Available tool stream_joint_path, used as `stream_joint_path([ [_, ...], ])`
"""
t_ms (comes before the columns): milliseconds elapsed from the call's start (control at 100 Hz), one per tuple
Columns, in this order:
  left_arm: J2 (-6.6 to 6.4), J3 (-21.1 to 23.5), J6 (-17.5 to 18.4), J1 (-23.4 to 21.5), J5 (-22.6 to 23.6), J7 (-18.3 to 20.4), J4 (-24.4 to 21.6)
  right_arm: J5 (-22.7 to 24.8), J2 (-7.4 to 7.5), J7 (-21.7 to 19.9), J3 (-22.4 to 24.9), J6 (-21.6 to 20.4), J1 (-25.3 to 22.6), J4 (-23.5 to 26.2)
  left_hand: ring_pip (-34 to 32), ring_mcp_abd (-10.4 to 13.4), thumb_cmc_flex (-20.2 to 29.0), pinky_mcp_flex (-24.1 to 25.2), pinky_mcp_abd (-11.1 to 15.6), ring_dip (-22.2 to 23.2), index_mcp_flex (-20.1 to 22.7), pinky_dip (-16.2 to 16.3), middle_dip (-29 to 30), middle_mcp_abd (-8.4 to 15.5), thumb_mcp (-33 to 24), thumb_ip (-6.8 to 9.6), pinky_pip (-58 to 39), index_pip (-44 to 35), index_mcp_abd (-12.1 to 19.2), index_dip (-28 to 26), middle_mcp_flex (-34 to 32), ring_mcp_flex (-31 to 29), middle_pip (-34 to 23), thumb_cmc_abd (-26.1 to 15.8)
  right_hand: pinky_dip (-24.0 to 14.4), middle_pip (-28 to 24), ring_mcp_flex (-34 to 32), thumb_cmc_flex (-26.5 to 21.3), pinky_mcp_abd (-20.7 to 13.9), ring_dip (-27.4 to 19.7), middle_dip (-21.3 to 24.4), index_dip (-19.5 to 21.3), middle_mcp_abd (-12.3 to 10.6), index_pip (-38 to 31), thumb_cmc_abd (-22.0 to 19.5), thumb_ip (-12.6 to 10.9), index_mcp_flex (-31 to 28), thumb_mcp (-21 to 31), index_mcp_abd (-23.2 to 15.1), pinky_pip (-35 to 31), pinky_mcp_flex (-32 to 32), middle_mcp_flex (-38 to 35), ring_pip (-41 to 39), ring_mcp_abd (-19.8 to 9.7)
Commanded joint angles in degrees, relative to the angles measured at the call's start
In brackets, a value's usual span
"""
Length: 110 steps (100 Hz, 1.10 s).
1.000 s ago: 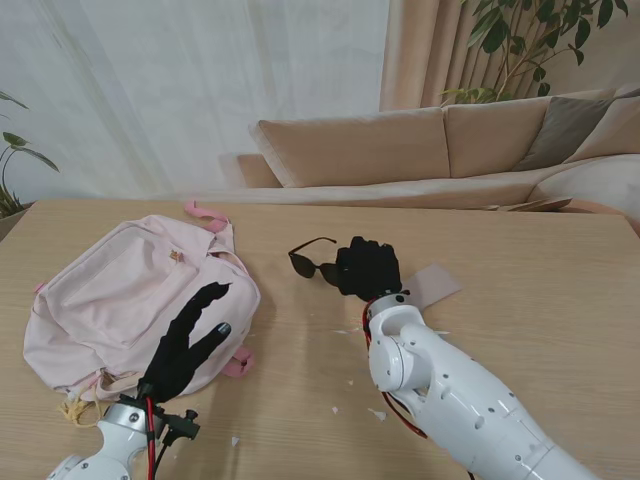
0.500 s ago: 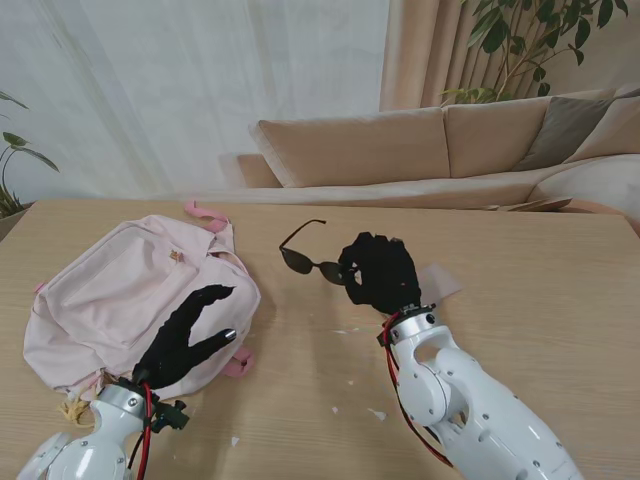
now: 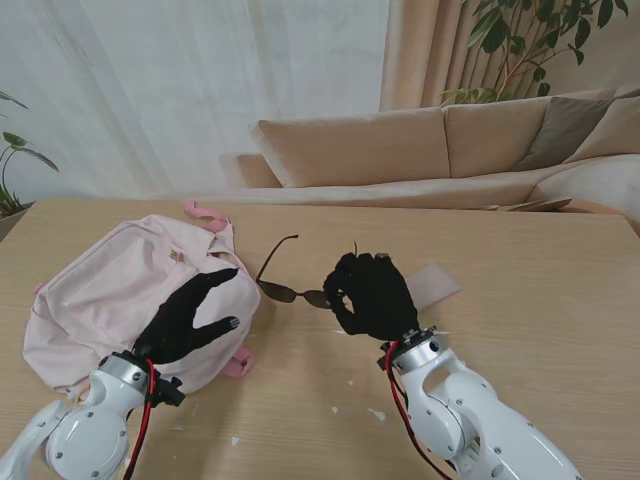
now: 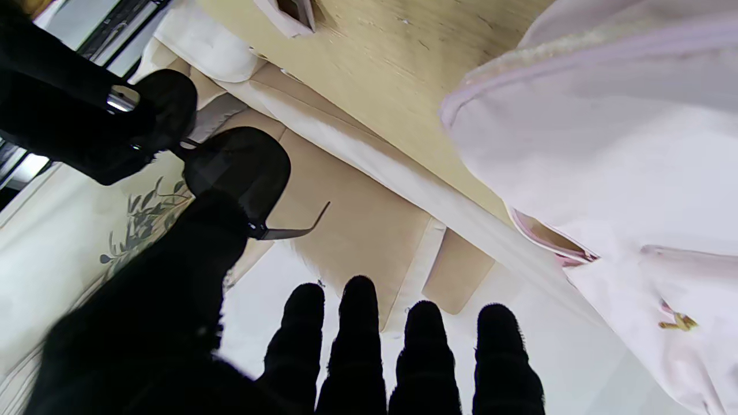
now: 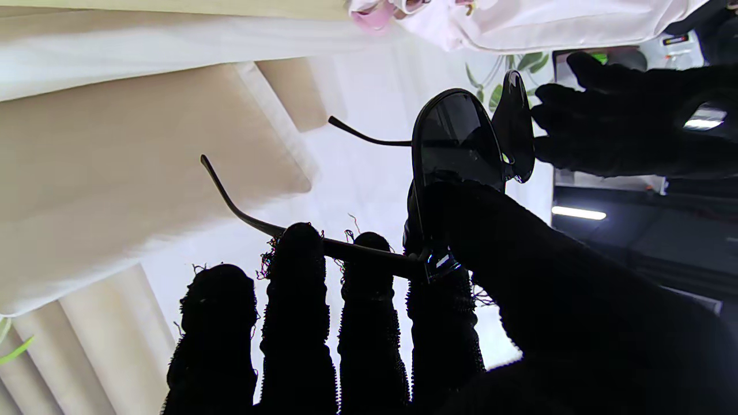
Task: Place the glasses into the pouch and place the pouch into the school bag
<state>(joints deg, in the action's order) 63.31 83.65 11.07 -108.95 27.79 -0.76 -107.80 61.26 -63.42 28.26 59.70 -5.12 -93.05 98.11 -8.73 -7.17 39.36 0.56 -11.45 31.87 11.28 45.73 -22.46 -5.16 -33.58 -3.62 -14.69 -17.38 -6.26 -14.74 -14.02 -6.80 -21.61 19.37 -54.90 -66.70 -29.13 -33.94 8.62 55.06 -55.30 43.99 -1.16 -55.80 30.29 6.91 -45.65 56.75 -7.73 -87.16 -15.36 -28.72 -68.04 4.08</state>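
The outstretched arm (image 3: 273,253) joins the free lens at a hinged corner (image 3: 259,281). The arm will swing inward and fold behind the lenses when I push it.
My right hand (image 3: 370,295) is shut on the dark sunglasses (image 3: 283,291), pinching one lens and its arm and holding them up off the table with the arms unfolded. The right wrist view shows my thumb on the lens (image 5: 458,141) and one arm lying across my fingers (image 5: 294,253). My left hand (image 3: 180,325) is open with its fingers spread, raised over the pink school bag (image 3: 100,290), its fingertips a short way from the free lens (image 4: 236,167). The flat beige pouch (image 3: 438,283) lies on the table just behind my right hand, partly hidden by it.
The school bag lies flat at the left of the wooden table (image 3: 540,300), with a pink handle loop (image 3: 205,214) at its far end. Small white scraps (image 3: 378,413) dot the table near me. A beige sofa (image 3: 400,150) stands beyond the far edge.
My right hand has lifted the sunglasses and carried them left and nearer to me. My left hand has risen and swung right towards them.
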Motion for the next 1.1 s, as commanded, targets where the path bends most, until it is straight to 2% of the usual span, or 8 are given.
stream_joint_path([
  [0, 0.41, -0.2, -1.9, -0.1, -0.2, 0.8, -1.4, 0.9, 0.28, -0.3, -0.6, -0.7, -0.5, 0.0, -1.1, -1.0, -2.2, -0.9, -0.9, 1.8, -2.4, 2.1, -0.2, -1.4, -1.8, -1.52, -0.1, -2.5, -2.1, -1.6, -1.8, -1.3, -0.6, 2.5, -0.6, 0.0, -1.0, -2.0, 0.1, -0.1, -0.6, 2.8, -0.7, -1.3, -2.1, -2.6, -1.2, 2.2, -8.2, -1.8, 0.2, -2.3, -1.0, -2.1],
  [50, 0.29, -0.3, -2.5, 0.3, -0.5, 1.6, -1.4, 1.4, 0.38, 0.1, -0.9, -1.2, -0.4, -0.2, -1.9, -1.5, -3.2, -1.7, -1.2, 2.1, -2.4, 2.7, -0.5, -2.4, -2.7, -1.67, -0.4, -4.5, -3.8, -2.2, -2.7, -1.9, -1.0, 3.2, -0.6, 0.1, -1.1, -1.9, 0.1, -0.1, -0.6, 2.9, -0.7, -1.3, -2.1, -2.6, -1.3, 2.3, -8.3, -1.7, 0.1, -2.3, -1.0, -2.1],
  [200, -0.43, -0.3, -4.3, 1.3, -1.5, 5.9, -1.7, 2.8, 0.72, 1.2, -1.9, -2.5, 0.0, -0.7, -2.7, -1.9, -6.1, -1.4, -1.5, 1.9, -2.3, 3.4, -0.4, -3.1, -4.4, -2.16, -0.2, -6.6, -5.9, -2.1, -2.8, -1.4, -0.7, 6.0, -0.4, 0.4, -1.3, -1.7, 0.0, -0.5, -0.8, 3.4, -1.1, -1.0, -2.2, -2.5, -1.2, 2.4, -9.1, -1.6, -0.1, -2.5, -1.0, -2.4],
  [300, -1.16, 0.0, -4.3, 1.7, -1.3, 9.5, -2.0, 3.8, 0.91, 1.9, -2.4, -3.1, 0.5, -0.9, -2.4, -1.6, -8.0, -0.8, -1.4, 0.8, -2.6, 3.5, 0.5, -3.0, -4.9, -2.92, 0.4, -5.0, -5.8, -0.3, -2.1, -0.5, 0.7, 7.5, -0.3, 0.6, -1.6, -1.4, 0.0, -0.7, -0.8, 3.7, -1.3, -0.8, -2.2, -2.5, -1.3, 2.5, -9.6, -1.4, -0.3, -2.6, -1.1, -2.7],
  [440, -1.71, 0.0, -3.9, 2.2, -0.6, 11.8, -2.3, 4.4, 1.03, 2.5, -3.3, -3.9, 1.2, -1.1, -2.2, -1.7, -8.2, -0.9, -1.6, 0.3, -1.9, 3.3, 0.9, -2.6, -5.0, -3.06, 0.6, -6.9, -4.6, -1.4, -2.8, -1.0, 1.3, 7.8, -0.2, 0.8, -1.5, -1.3, -0.1, -0.9, -1.0, 4.0, -1.5, -0.6, -2.4, -2.4, -1.2, 2.5, -10.1, -1.3, -0.4, -2.5, -1.0, -2.8],
  [750, -1.95, -0.3, -2.8, 2.5, -0.2, 12.5, -2.3, 6.0, 1.41, 3.0, -4.9, -4.0, 2.6, -1.5, -2.9, -1.3, -0.5, -2.0, -1.7, 0.5, 0.7, 3.5, 0.1, 0.4, -6.3, -1.89, 0.1, -9.2, 1.7, -2.9, -4.3, -2.3, 0.6, 5.1, 0.0, 1.1, -1.6, -1.1, -0.3, -1.2, -1.1, 4.7, -1.8, -0.2, -2.7, -2.3, -1.1, 2.5, -10.8, -1.0, -0.7, -2.4, -1.0, -3.2],
  [950, -2.03, -0.4, -2.2, 2.4, 0.5, 12.6, -2.6, 6.0, 1.37, 3.1, -5.4, -3.8, 3.1, -1.9, -4.1, -1.6, 5.4, -2.9, -1.9, 0.8, 5.0, 3.7, -0.3, 0.3, -4.5, -1.16, -0.3, -11.5, 6.2, -4.3, -5.3, -3.2, 0.0, 2.6, 0.1, 1.2, -1.6, -1.1, -0.4, -1.4, -1.2, 5.0, -2.0, -0.1, -2.8, -2.3, -1.1, 2.5, -10.8, -0.9, -0.9, -2.4, -1.1, -3.2],
  [1090, -1.70, -1.0, -1.8, 2.5, 0.5, 10.8, -2.4, 5.7, 1.28, 3.2, -5.6, -3.7, 3.4, -2.1, -6.9, -2.8, 8.3, -4.6, -2.6, 2.2, 9.8, 4.3, -0.8, 0.2, -3.7, -1.00, -1.2, -13.8, 5.4, -5.4, -8.3, -5.5, -1.3, 1.6, 0.2, 1.3, -1.6, -1.0, -0.4, -1.5, -1.3, 5.1, -2.0, 0.1, -2.9, -2.3, -1.0, 2.4, -11.1, -0.9, -0.9, -2.4, -1.1, -3.2],
])
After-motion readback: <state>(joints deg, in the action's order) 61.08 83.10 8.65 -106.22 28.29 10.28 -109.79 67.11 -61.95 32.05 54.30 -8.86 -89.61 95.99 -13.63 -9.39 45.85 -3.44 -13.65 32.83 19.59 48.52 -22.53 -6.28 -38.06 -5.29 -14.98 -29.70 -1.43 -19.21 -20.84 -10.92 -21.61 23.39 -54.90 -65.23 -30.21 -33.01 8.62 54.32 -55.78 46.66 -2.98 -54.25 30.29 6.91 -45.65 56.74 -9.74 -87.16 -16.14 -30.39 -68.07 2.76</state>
